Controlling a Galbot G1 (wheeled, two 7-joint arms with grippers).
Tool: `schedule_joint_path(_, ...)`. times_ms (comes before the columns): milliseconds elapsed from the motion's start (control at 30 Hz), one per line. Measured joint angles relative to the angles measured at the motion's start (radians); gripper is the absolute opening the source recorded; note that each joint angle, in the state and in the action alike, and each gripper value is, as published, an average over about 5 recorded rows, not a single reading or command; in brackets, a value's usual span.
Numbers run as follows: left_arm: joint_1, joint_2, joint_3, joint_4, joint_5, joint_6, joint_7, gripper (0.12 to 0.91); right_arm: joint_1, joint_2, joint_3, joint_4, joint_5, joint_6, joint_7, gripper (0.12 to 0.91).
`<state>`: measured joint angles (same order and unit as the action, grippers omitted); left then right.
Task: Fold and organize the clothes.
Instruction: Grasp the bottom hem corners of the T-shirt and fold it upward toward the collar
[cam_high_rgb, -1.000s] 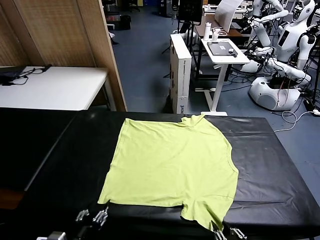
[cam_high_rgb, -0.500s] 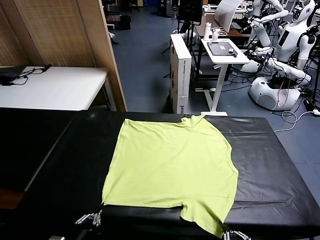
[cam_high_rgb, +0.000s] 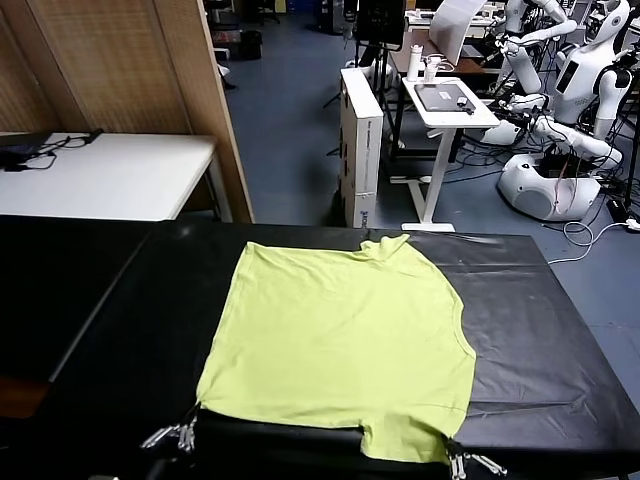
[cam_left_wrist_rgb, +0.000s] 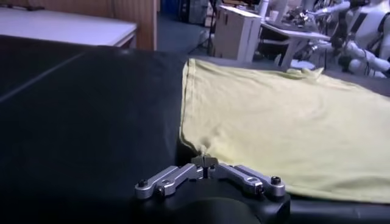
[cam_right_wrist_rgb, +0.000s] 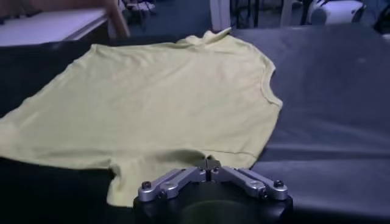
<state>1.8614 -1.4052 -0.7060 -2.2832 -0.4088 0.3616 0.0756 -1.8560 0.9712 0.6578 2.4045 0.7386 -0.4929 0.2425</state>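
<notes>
The robot's two grippers are pinching the shirt's near corners (cam_high_rgb: 204, 397) and the shirt's body lies flat, so the left gripper should go on folding forward until the shirt's near edge gets to the shirt's middle (cam_high_rgb: 335, 325).
The clothes, one lime yellow-green T-shirt (cam_high_rgb: 340, 335), lie spread flat on the black table (cam_high_rgb: 540, 330), with the neck on the right side. At the table's near edge my left gripper (cam_high_rgb: 185, 432) is shut on the shirt's near left corner. In the left wrist view the gripper (cam_left_wrist_rgb: 206, 162) pinches a small pucker of the shirt (cam_left_wrist_rgb: 286, 122). My right gripper (cam_high_rgb: 455, 462) is shut on the near right corner by the sleeve. In the right wrist view its jaws (cam_right_wrist_rgb: 209, 163) are closed on the edge of the shirt (cam_right_wrist_rgb: 170, 97).
A white desk (cam_high_rgb: 110, 175) and a wooden partition (cam_high_rgb: 150, 80) stand behind the table on the left. A white cabinet (cam_high_rgb: 362, 140), a small stand table (cam_high_rgb: 450, 100) and other white robots (cam_high_rgb: 560, 150) are behind on the right.
Both grippers have drawn the shirt slightly toward the near edge. The hanging right sleeve corner has been pulled taut, so the near side runs straighter between the two grippers.
</notes>
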Motion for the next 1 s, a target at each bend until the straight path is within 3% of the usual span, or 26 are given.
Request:
schedule_joint_path(600, -0.212, 0.040, 0.074, 0.090, 0.031, 0.003, -0.014, 0.145, 0.331, -0.032, -0.112, -0.254, -0.006, 0.007, -0.011, 0.140)
schedule_joint_path(1000, -0.334, 0.100, 0.130, 0.187, 0.032, 0.009, -0.022, 0.145, 0.482, -0.014, -0.202, -0.378, -0.057, 0.023, -0.020, 0.140)
